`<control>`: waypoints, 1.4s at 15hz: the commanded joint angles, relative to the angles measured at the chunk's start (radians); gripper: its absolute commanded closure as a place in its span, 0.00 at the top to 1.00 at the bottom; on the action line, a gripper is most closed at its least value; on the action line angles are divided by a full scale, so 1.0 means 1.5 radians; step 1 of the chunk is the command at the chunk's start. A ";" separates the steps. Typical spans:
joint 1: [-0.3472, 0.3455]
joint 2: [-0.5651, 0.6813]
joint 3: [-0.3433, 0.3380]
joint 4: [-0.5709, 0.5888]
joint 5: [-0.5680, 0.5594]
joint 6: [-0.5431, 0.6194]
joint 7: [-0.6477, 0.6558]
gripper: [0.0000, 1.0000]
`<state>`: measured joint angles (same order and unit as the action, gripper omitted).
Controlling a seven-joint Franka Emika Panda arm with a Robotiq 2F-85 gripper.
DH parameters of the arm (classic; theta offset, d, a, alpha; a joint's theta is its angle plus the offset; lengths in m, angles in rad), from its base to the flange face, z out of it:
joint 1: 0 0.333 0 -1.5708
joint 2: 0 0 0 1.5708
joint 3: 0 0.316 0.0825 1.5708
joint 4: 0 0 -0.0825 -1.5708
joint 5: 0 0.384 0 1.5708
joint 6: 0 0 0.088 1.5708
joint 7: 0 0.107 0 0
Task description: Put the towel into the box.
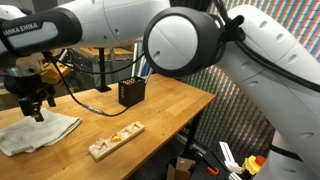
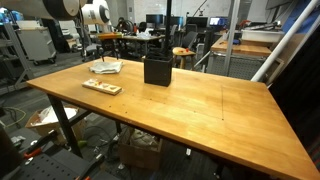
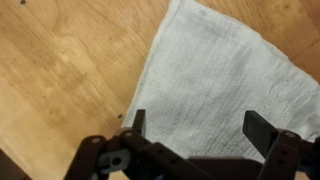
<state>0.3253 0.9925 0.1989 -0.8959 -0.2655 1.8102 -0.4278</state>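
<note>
The white towel reaches across the gap between my open fingers, so my gripper continues to go down until my fingers touch the cloth, then close on a fold.
A white towel lies rumpled on the wooden table near its left end; it also shows in an exterior view at the far end, and fills much of the wrist view. My gripper hangs just above the towel with its fingers open and empty; in the wrist view the two fingers straddle the cloth. The box is a black open-topped container standing upright further along the table, also in an exterior view, well apart from the towel.
A flat wooden tray with small pieces lies between towel and box near the table's front edge, also in an exterior view. A black cable hangs from the robot arm above the table. Office desks and chairs stand beyond.
</note>
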 commanded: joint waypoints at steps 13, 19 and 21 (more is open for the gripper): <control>0.016 0.131 0.023 0.170 0.065 -0.020 -0.038 0.42; 0.020 0.124 0.038 0.176 0.067 -0.036 -0.031 0.02; 0.018 0.121 0.041 0.175 0.067 -0.041 -0.029 0.05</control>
<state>0.3489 1.1615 0.2491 -0.6796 -0.1829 1.7832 -0.4810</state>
